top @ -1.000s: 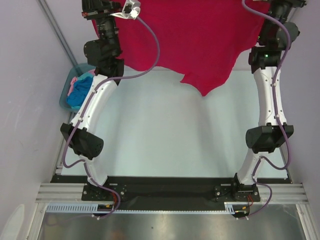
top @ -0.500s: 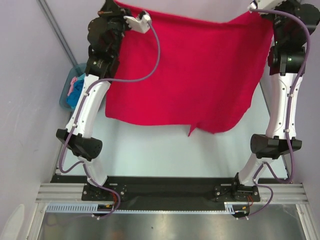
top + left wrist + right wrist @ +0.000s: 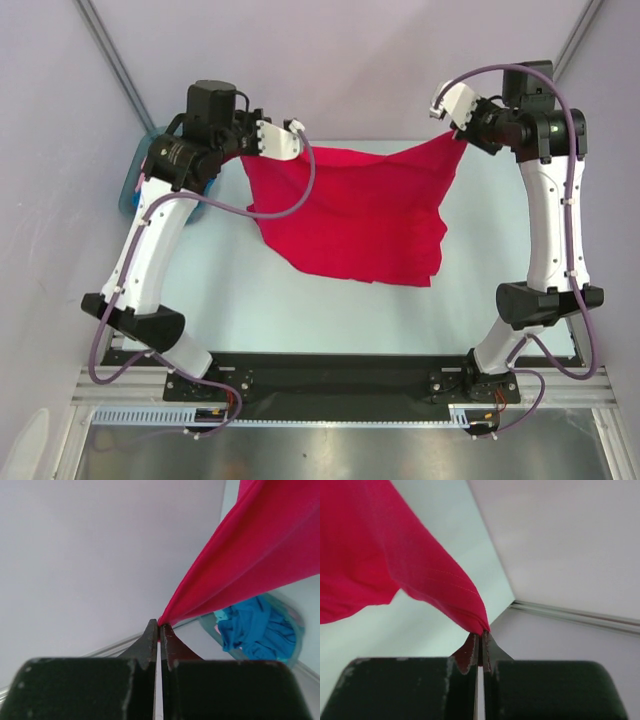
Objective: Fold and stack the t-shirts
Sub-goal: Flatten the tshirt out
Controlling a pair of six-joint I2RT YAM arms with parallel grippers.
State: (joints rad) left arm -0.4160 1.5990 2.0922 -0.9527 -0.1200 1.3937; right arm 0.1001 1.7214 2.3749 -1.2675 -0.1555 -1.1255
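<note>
My grippers should pull both corners of the t-shirt back toward the black bar (image 3: 340, 365) and lower them, because the crimson-red t-shirt's loose end (image 3: 345, 268) trails toward the near side while my grippers are by the back wall.
The crimson-red t-shirt (image 3: 350, 215) hangs stretched between my two grippers, and its lower part lies on the pale table (image 3: 300, 310). My left gripper (image 3: 300, 148) is shut on the shirt's upper left corner; the left wrist view shows the jaws (image 3: 160, 626) pinching the cloth (image 3: 250, 545). My right gripper (image 3: 457, 135) is shut on the upper right corner, with the hem (image 3: 420, 565) pinched at the tips (image 3: 481, 635). The turquoise-blue t-shirt (image 3: 257, 630) lies crumpled in the tub, with a bit of the pale pink one (image 3: 217, 628) beside it.
The grey-teal plastic tub (image 3: 300, 625) stands at the table's far left, mostly hidden behind my left arm in the top view (image 3: 132, 190). Pale walls close in the back and both sides. A black rail (image 3: 330, 375) runs along the near edge.
Both grippers have come down from high near the camera and carried the red shirt towards the table. Its lower part now rests on the table instead of hanging free.
</note>
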